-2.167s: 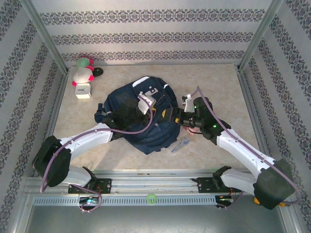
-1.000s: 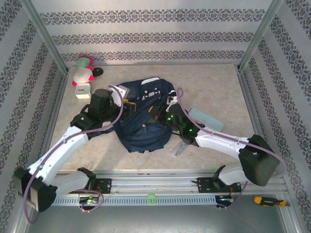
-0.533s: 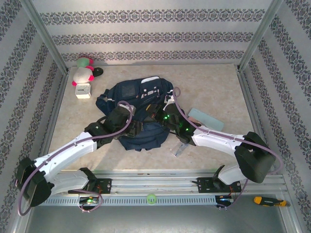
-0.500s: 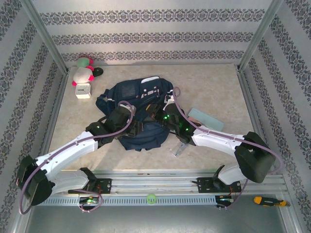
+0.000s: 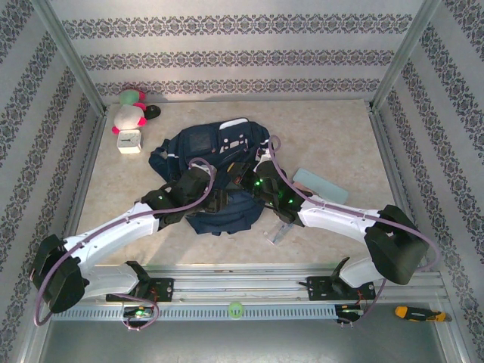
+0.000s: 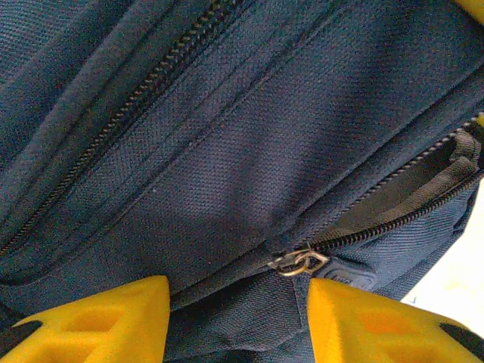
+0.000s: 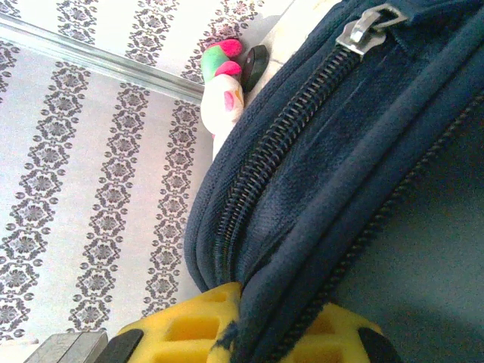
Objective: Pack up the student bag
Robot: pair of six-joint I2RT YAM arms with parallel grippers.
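Note:
My left gripper should move back to the student bag's side (image 5: 172, 169) while my right gripper pulls the bag's fold open, because my left gripper is over the student bag's opening (image 5: 236, 191).
The student bag (image 5: 219, 147), navy blue, lies at the middle of the table with its near edge bunched between both arms. My left gripper (image 5: 215, 198) is at the bag's front left. In the left wrist view it (image 6: 236, 302) stands open over the fabric. A metal zipper pull (image 6: 301, 262) lies just off the right finger, at the end of a partly open zip. My right gripper (image 5: 243, 181) is at the bag's front right. In the right wrist view it (image 7: 261, 321) is shut on a fold of the student bag (image 7: 363, 151) beside a closed zip.
A pink, white and green plush toy (image 5: 130, 112) and a white cube (image 5: 130, 141) sit at the back left. A pale flat booklet (image 5: 321, 185) and a small grey item (image 5: 278, 233) lie right of the bag. Metal frame posts and patterned walls close in the table.
My left arm has swung from the bag's left side down to its near edge, and its jaws have widened a little. The right gripper has closed on the bag.

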